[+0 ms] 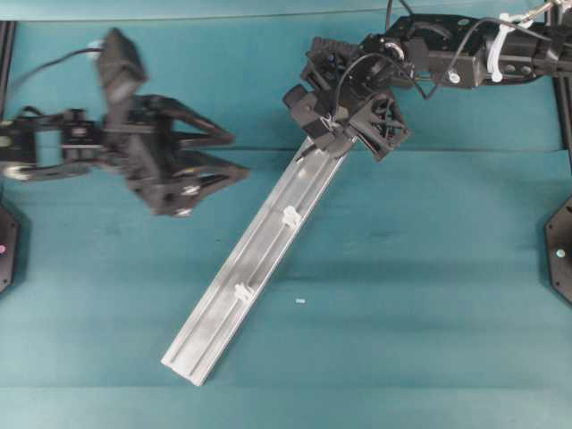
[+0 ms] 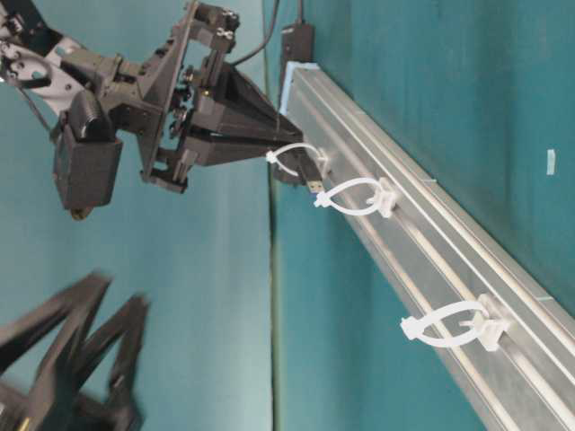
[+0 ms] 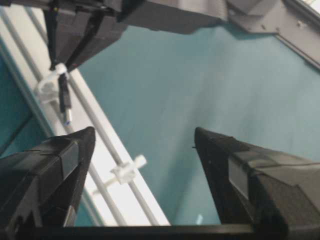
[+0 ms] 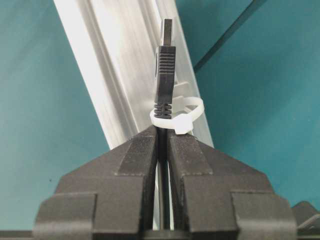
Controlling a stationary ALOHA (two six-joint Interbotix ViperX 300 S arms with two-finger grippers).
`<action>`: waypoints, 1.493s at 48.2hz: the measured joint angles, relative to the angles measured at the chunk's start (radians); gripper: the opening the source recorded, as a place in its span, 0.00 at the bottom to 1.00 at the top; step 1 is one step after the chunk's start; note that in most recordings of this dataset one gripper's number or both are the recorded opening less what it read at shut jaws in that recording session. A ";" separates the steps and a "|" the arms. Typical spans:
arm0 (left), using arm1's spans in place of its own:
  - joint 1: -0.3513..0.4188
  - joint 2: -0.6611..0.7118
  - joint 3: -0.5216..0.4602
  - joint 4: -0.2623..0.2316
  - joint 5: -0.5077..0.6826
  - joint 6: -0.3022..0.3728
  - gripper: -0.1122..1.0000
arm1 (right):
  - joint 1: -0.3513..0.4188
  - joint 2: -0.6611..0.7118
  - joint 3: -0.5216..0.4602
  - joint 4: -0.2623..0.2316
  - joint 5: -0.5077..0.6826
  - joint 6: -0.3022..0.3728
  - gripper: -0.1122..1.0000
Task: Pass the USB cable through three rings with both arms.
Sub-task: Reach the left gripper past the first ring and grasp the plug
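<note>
The plug (image 3: 65, 100) sticks out clear of the white ring (image 3: 48, 82) beside my right gripper. The cord will follow the plug through when I pull.
The silver rail (image 1: 221, 315) runs diagonally across the teal table. In the right wrist view the USB cable's black plug (image 4: 165, 70) pokes through the first white ring (image 4: 194, 111). My right gripper (image 4: 162, 131) is shut on the cord just behind that ring. From table level, the plug (image 2: 313, 180) hangs just short of the second ring (image 2: 355, 196), with the third ring (image 2: 449, 325) further along. My left gripper (image 1: 239, 154) hovers open and empty left of the rail. Its view shows the plug (image 3: 65, 102) ahead and the second ring (image 3: 122, 172) between its fingers.
A small white scrap (image 1: 300, 300) lies on the table right of the rail. A black box with a cord (image 2: 296, 43) sits at the rail's far end. Arm bases (image 1: 559, 250) stand at the table's side edges.
</note>
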 measured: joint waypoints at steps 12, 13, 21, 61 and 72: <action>0.034 0.175 -0.089 0.002 0.002 0.008 0.90 | 0.000 0.000 0.000 0.021 -0.002 0.002 0.18; 0.034 0.187 -0.095 0.000 0.002 0.011 0.90 | 0.000 0.000 0.002 0.025 -0.002 0.002 0.18; 0.034 0.284 -0.132 0.002 -0.005 0.044 0.90 | -0.003 0.000 0.002 0.037 -0.003 0.002 0.18; 0.080 0.466 -0.212 0.002 -0.087 0.143 0.89 | -0.009 0.000 0.002 0.077 -0.008 0.002 0.18; 0.080 0.499 -0.253 0.002 -0.089 0.135 0.89 | -0.012 0.000 0.003 0.077 -0.008 0.002 0.18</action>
